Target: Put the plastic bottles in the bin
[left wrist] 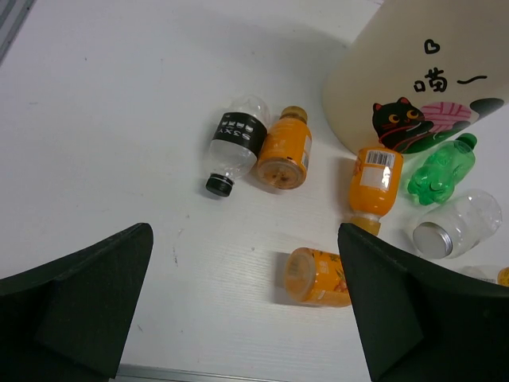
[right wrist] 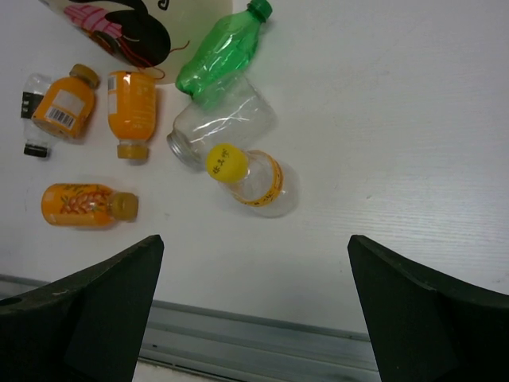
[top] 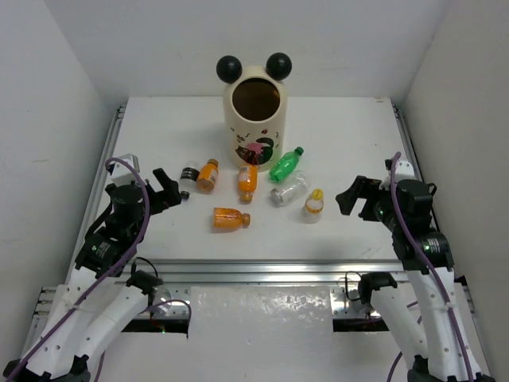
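My right gripper should keep going in until its open fingers are on both sides of the bottle's body [top: 312, 212], because the way to the yellow-capped bottle standing upright [top: 315, 204] is clear.
The cream bin [top: 253, 115] with two black ball ears stands upright at the table's far middle. Several bottles lie in front of it: three orange ones [top: 208, 175] [top: 247, 181] [top: 231, 217], a green one [top: 285, 165], a clear one [top: 288, 190], and a clear one with a black label [top: 189, 177]. A pale yellow-capped one [top: 314, 205] stands upright. My left gripper [top: 167, 189] is open and empty, left of the bottles; its view shows the nearest orange bottle [left wrist: 316, 277]. My right gripper [top: 354, 197] is open and empty, right of the yellow-capped bottle [right wrist: 254, 177].
A metal rail [top: 262, 270] runs along the table's near edge. Metal rails also line the left side [top: 111, 147] and the right side [top: 404, 135]. White walls close in the table on three sides.
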